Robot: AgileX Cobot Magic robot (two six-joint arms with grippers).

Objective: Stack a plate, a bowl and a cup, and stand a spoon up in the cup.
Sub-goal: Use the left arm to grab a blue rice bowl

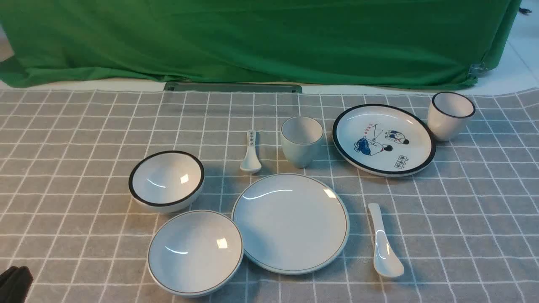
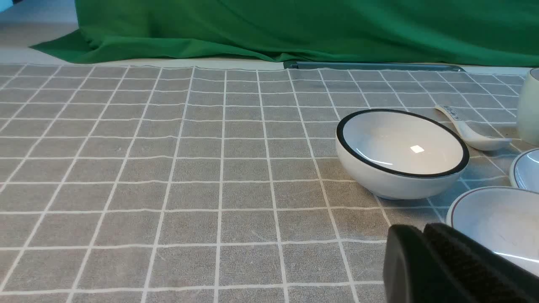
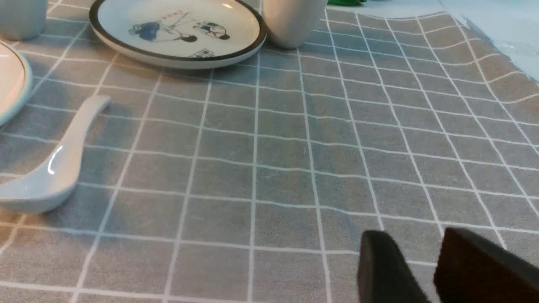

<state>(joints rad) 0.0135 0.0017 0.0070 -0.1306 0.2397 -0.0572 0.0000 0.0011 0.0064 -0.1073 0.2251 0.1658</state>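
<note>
The white spoon will lean on the cup's rim with its handle sticking out when I lower it in, because it is longer than the height of the wide-mouthed cup.
The plate lies flat near the front of the checked cloth. The bowl sits beside it on the left, touching or nearly touching its rim. Behind the plate the cup stands upright. The plain white spoon lies to the plate's right, scoop toward me, and also shows in the right wrist view. My left gripper is shut and empty, low in the front-left corner, with the bowl just past it. My right gripper is open over bare cloth, well apart from the spoon.
A black-rimmed bowl sits behind the bowl. A small spoon with a patterned handle lies left of the cup. A black-rimmed cartoon plate and a black-rimmed cup stand at the back right. Green cloth hangs behind.
</note>
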